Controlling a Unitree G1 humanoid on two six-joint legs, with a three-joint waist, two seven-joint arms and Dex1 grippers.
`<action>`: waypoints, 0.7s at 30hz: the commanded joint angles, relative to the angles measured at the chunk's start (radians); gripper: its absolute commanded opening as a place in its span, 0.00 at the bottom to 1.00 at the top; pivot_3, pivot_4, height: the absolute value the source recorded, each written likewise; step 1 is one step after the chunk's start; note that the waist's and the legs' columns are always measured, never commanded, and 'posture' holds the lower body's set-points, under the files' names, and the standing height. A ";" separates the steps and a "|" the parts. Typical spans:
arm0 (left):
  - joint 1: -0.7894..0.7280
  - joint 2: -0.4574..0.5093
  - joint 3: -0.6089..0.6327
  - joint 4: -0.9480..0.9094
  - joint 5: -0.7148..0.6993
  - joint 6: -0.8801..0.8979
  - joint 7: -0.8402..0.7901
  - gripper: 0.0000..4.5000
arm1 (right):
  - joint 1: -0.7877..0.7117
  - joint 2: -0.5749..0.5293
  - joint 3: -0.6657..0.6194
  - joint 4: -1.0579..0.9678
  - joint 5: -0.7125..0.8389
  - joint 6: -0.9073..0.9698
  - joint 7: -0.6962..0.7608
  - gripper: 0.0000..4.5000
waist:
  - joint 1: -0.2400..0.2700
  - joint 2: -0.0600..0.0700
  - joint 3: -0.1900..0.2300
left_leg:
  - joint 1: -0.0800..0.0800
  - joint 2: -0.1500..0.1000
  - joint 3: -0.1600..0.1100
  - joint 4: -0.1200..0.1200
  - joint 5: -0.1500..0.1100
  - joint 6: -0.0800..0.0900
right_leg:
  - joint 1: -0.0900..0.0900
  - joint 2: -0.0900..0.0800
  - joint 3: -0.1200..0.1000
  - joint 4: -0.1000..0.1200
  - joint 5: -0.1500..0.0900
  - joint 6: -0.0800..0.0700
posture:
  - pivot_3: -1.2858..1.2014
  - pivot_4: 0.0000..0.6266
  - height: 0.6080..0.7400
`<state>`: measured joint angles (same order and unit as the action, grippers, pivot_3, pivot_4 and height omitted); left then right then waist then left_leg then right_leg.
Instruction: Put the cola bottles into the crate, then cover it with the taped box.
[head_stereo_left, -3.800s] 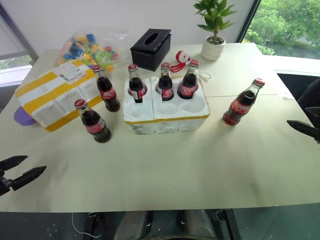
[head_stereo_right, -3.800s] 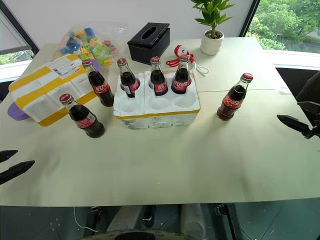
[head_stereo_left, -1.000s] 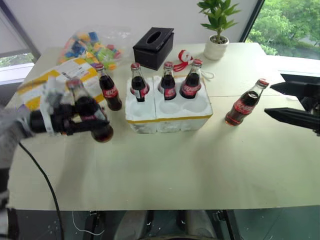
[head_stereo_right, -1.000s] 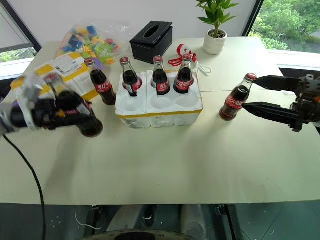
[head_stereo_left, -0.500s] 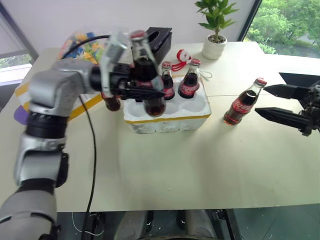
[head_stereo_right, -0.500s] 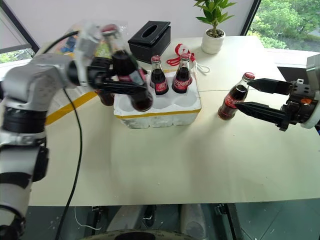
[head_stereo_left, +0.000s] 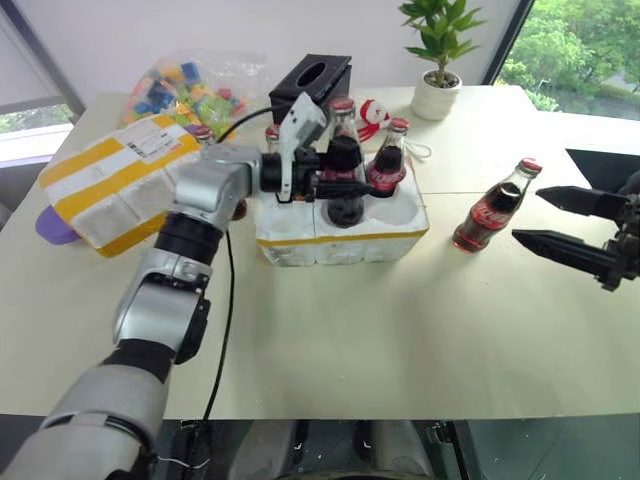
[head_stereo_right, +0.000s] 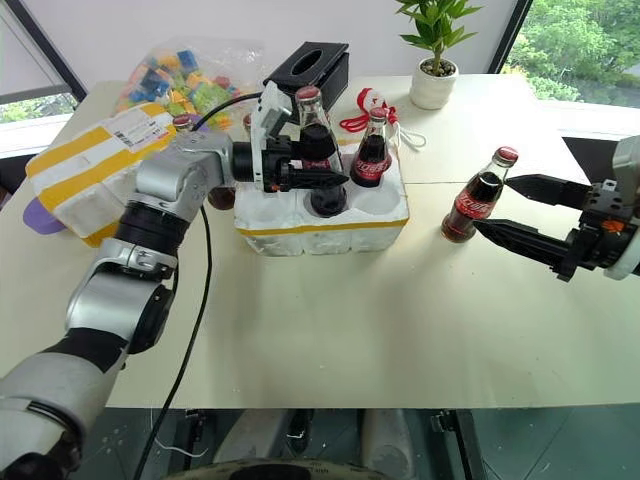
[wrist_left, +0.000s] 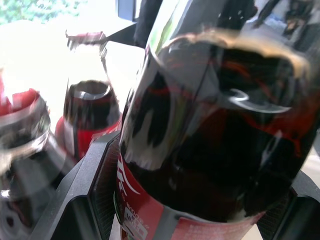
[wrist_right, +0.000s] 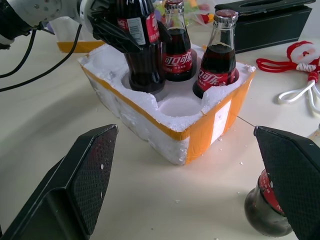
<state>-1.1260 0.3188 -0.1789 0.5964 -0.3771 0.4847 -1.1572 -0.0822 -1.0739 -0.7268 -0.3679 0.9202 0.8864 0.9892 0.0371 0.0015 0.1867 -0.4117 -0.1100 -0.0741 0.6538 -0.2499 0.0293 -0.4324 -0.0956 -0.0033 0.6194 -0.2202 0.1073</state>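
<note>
The back bottles are sunk in up to their red labels (head_stereo_left: 384, 178), so the lone bottle (head_stereo_left: 496, 206) will go down that deep when the robot lowers it into the crate's empty hole.
My left gripper (head_stereo_left: 335, 172) is shut on a cola bottle (head_stereo_left: 343, 150), held upright with its base at the mouth of the front middle well of the white crate (head_stereo_left: 340, 238). Cola bottles stand in the back wells; the back right one (head_stereo_left: 388, 160) is plain, and another (wrist_right: 177, 50) stands beside it. One more bottle (head_stereo_left: 201, 133) stands left of the crate, mostly behind my arm. The taped box (head_stereo_left: 110, 185) lies at the far left. My right gripper (head_stereo_left: 527, 215) is open, level, just right of a lone bottle (head_stereo_left: 490, 210).
A black tissue box (head_stereo_left: 310, 85), a potted plant (head_stereo_left: 437, 60) and a bag of coloured blocks (head_stereo_left: 190, 85) stand along the back. A red and white charm on a cord (head_stereo_left: 372, 112) lies behind the crate. The crate's front right well (wrist_right: 175, 106) is empty.
My left gripper lifted the bottle from the table left of the crate, carried it right over the crate and lowered it to the front middle well. The right gripper stayed beside the lone bottle.
</note>
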 joint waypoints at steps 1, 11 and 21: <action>-0.049 0.006 0.023 -0.029 0.023 -0.061 -0.025 0.63 | -0.012 0.001 -0.031 -0.008 0.008 -0.016 -0.018 1.00 | 0.001 0.000 0.000 | 0.000 0.000 0.000 0.000 0.000 0.000 | 0.000 0.000 0.000 0.000 0.000 0.000 | 0.52 0.24 0.94; 0.049 0.018 -0.037 -0.073 0.138 -0.146 -0.068 0.99 | -0.025 -0.003 -0.002 0.004 0.000 -0.027 -0.034 1.00 | 0.001 0.000 0.000 | 0.000 0.000 0.000 0.001 0.000 0.000 | 0.000 0.000 0.000 0.001 0.000 0.000 | 0.52 0.24 0.94; 0.099 0.114 0.094 -0.306 0.024 0.067 -0.033 0.99 | -0.087 -0.011 0.070 0.038 -0.010 -0.049 -0.033 1.00 | -0.004 0.000 0.000 | 0.000 0.000 0.000 0.003 0.000 0.000 | 0.000 0.000 0.000 0.002 0.000 0.000 | 0.52 0.24 0.94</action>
<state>-1.0115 0.3955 -0.1602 0.3839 -0.2958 0.4950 -1.1941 -0.1500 -1.0744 -0.6488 -0.3294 0.9140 0.8628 0.9515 0.0333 0.0015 0.1867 -0.4120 -0.1098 -0.0741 0.6569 -0.2500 0.0295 -0.4321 -0.0952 -0.0032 0.6213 -0.2200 0.1073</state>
